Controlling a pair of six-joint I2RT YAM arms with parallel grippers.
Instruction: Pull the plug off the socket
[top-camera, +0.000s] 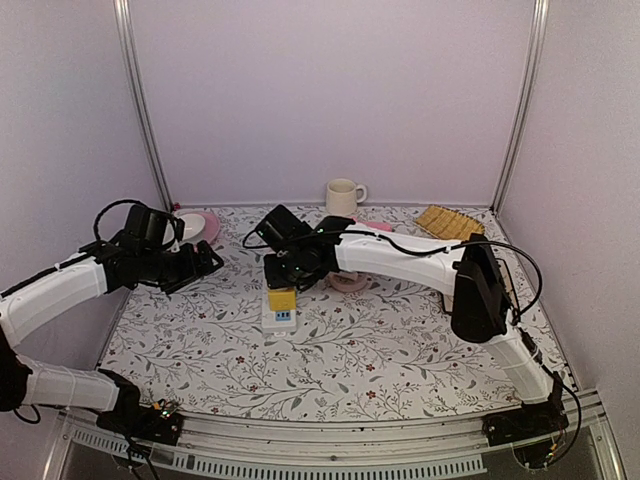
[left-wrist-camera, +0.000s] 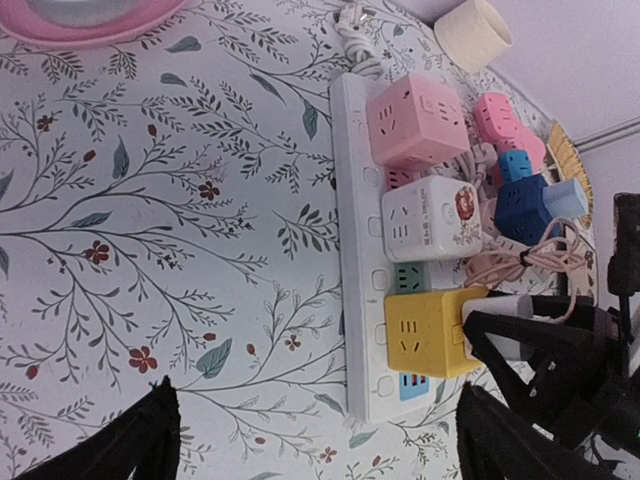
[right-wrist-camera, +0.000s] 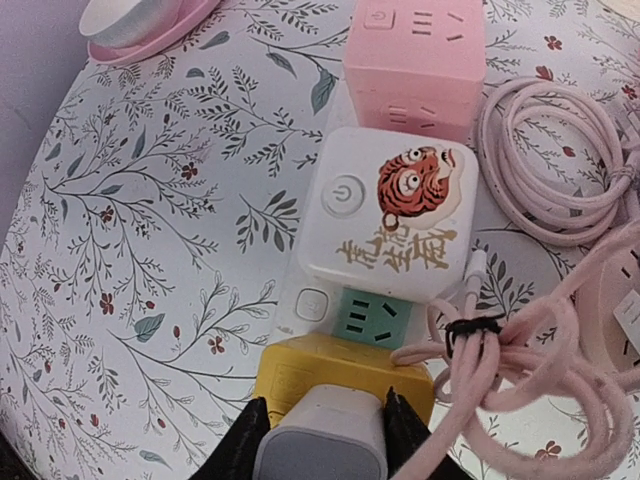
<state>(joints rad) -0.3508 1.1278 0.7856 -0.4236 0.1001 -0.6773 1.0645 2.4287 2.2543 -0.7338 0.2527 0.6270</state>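
The plug in the yellow cube (left-wrist-camera: 468, 326) is held by my right gripper, but the cube is unsteadied, so my left gripper should brace the yellow cube's side (left-wrist-camera: 415, 333) before I pull.
A grey-white plug (right-wrist-camera: 322, 440) sticks out of the top of a yellow cube socket (right-wrist-camera: 340, 372), which sits on the white power strip (left-wrist-camera: 358, 250). My right gripper (right-wrist-camera: 325, 402) is shut on the plug, one black finger pressed against each side. From above, the right gripper (top-camera: 290, 268) sits directly over the yellow cube (top-camera: 282, 298). In the left wrist view the plug (left-wrist-camera: 505, 332) shows beside the yellow cube (left-wrist-camera: 428, 332). My left gripper (top-camera: 205, 262) hovers to the left of the strip, open and holding nothing (left-wrist-camera: 315, 392).
On the strip also sit a white tiger cube (right-wrist-camera: 392, 215) and a pink cube (right-wrist-camera: 415, 60). Pink cables (right-wrist-camera: 545, 370) coil to the right. A mug (top-camera: 343, 196), a pink plate (top-camera: 205, 226) and a tan waffle-like piece (top-camera: 448, 221) stand at the back.
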